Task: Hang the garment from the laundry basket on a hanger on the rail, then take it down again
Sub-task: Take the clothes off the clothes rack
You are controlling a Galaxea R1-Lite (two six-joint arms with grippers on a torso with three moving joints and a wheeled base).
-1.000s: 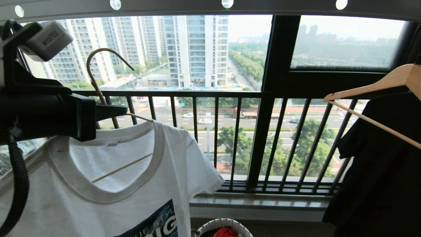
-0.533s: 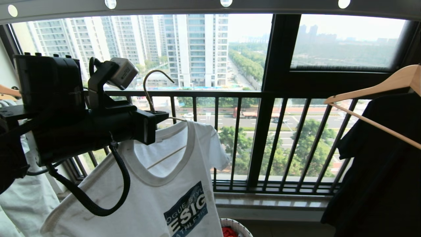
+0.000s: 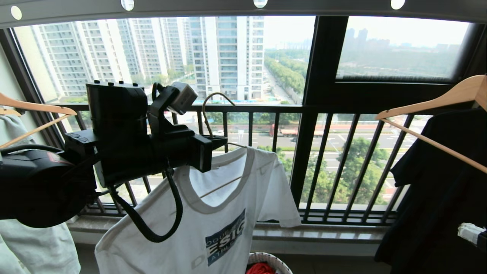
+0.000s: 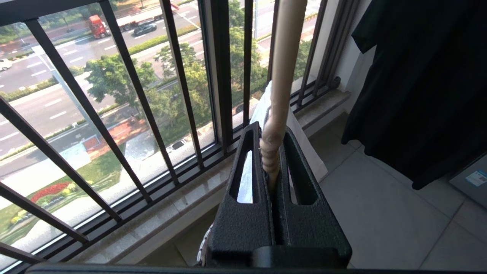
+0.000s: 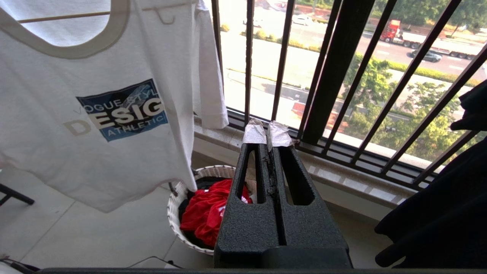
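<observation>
The hanger's neck (image 3: 210,131) is in my left gripper, and my right gripper keeps going toward the white garment's free shoulder (image 3: 263,157) and opens its fingers there.
The white garment (image 3: 213,228) with its blue chest logo hangs on the thin cream hanger (image 3: 207,110). My left gripper (image 3: 220,141) is shut on the hanger's twisted neck (image 4: 283,57), just under the hook. The hook hangs free in front of the window, well below the dark holed rail (image 3: 190,7). In the left wrist view the left gripper (image 4: 271,131) has its jaws pinched on the neck. My right gripper (image 5: 267,131) is shut and empty, its taped tips low at the right (image 3: 471,233). The laundry basket (image 5: 179,198) stands on the floor under the garment (image 5: 76,144).
A black garment (image 3: 437,213) on a wooden hanger (image 3: 437,97) hangs at the right. Another wooden hanger (image 3: 34,108) with a pale garment (image 3: 34,243) hangs at the left. The black railing (image 3: 304,152) lines the window. A red garment (image 5: 205,213) fills the basket.
My left arm has carried the hanger and garment rightward and away from the camera. The right gripper's taped tip has come into the head view at the lower right.
</observation>
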